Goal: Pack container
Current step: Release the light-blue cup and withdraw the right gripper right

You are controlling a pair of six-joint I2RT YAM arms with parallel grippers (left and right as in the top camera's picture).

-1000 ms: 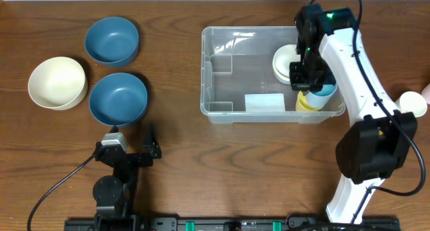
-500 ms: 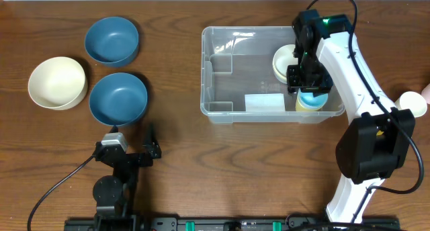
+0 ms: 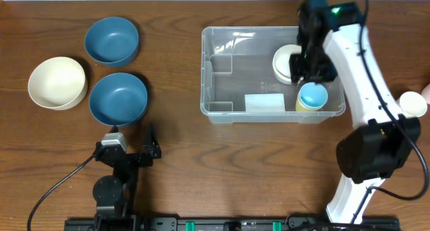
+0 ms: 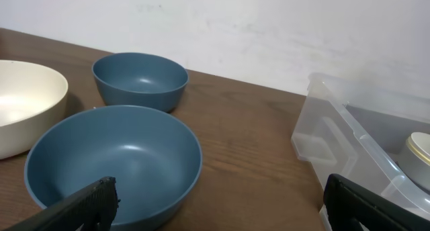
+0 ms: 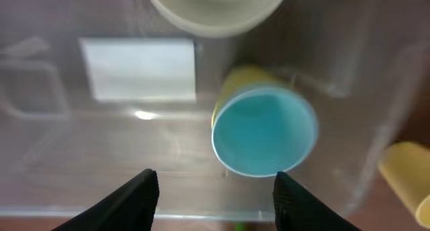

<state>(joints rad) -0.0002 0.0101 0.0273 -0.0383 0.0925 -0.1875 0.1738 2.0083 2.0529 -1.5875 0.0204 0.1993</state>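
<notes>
The blue cup [image 3: 313, 95] is stacked in the yellow cup inside the container, so my open right gripper should go on moving toward the pink cup [image 3: 426, 92] until it closes there.
The clear container [image 3: 248, 63] sits in the middle of the table, with a whitish label [image 5: 138, 68] on its base. A blue cup [image 3: 312, 97] stands nested in a yellow cup [image 5: 232, 83] at the container's near right corner. A small white dish [image 3: 285, 62] stands just behind them. My right gripper [image 5: 216, 201] hovers open above the container, the blue cup [image 5: 264, 130] free below its fingers. My left gripper [image 4: 218, 211] rests open near the table's front left, facing a blue bowl [image 4: 114, 164], with nothing between its fingers.
Left of the container lie two blue bowls [image 3: 118, 99] [image 3: 111, 40] and a cream bowl [image 3: 58, 82]. A pale cup [image 3: 411, 105] stands outside the container at the right edge, with a separate yellow [image 5: 406, 170] cup near it in the right wrist view.
My right gripper has opened and let go of the blue cup, which now sits in the yellow cup. The gripper has lifted and drawn back. The left arm has not moved.
</notes>
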